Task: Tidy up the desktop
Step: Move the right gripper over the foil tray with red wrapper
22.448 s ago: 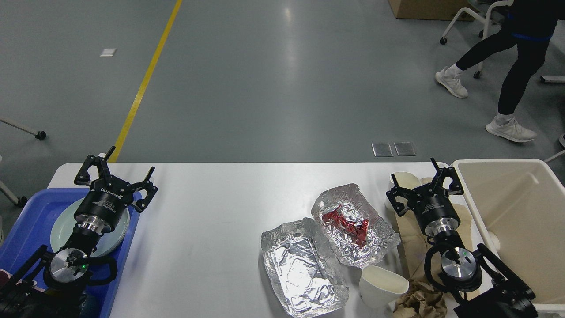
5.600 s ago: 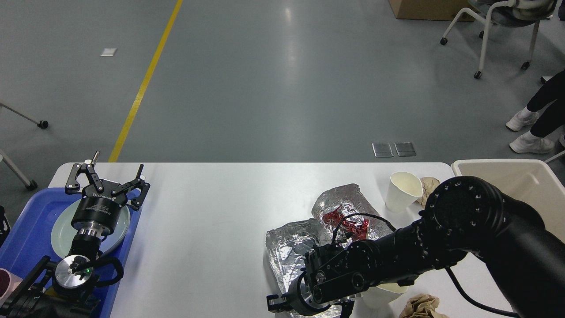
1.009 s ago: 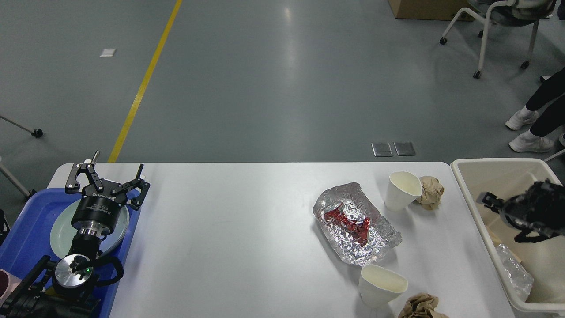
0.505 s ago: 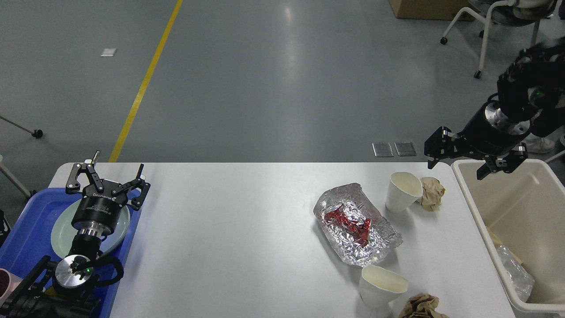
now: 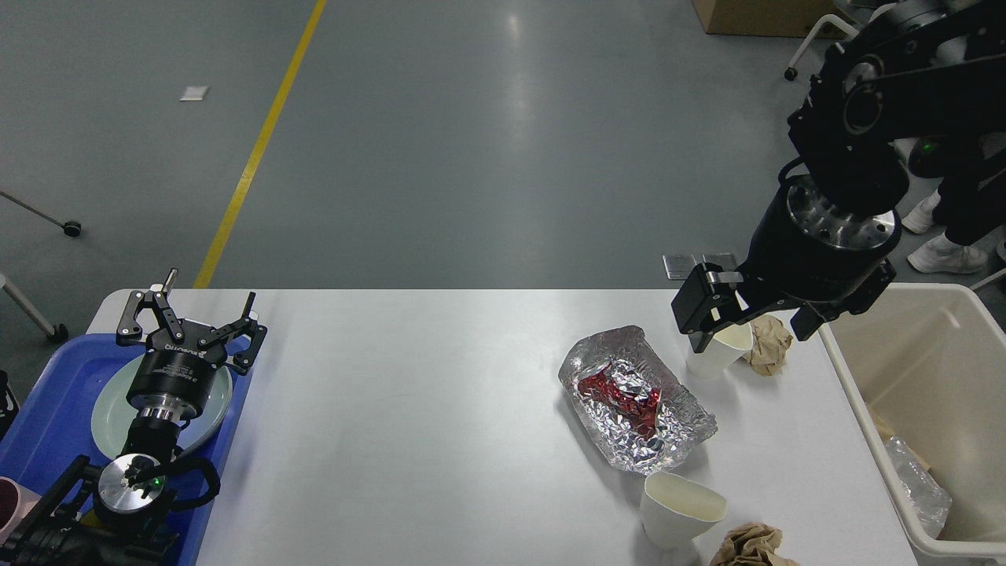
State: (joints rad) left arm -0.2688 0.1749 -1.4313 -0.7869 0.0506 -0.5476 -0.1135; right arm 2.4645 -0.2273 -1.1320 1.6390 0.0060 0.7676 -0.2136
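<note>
The red crushed can [image 5: 624,397] is inside the crumpled silvery bag [image 5: 594,354], so it will come along with the bag when I lift the bag.
The white desktop [image 5: 409,409] holds a crumpled silvery bag [image 5: 633,397] with a red crushed can in it. A paper cup [image 5: 717,354] and a brown paper ball [image 5: 770,342] sit behind it. A second paper cup [image 5: 676,519] and another paper ball [image 5: 750,546] lie at the front edge. My right gripper [image 5: 750,322] is open and empty, hovering above the far cup and pointing down. My left gripper [image 5: 192,310] is open and empty above the blue tray [image 5: 47,393].
A cream bin [image 5: 943,354] stands at the table's right end with a clear crumpled piece [image 5: 912,479] inside. The blue tray holds a pale green plate [image 5: 106,417] and a pink cup [image 5: 8,503]. A person's legs [image 5: 955,228] are beyond the bin.
My right arm rose out of the bin and swung left; its open gripper now hangs over the far paper cup. Another crumpled piece left the desktop earlier. The left arm has not moved.
</note>
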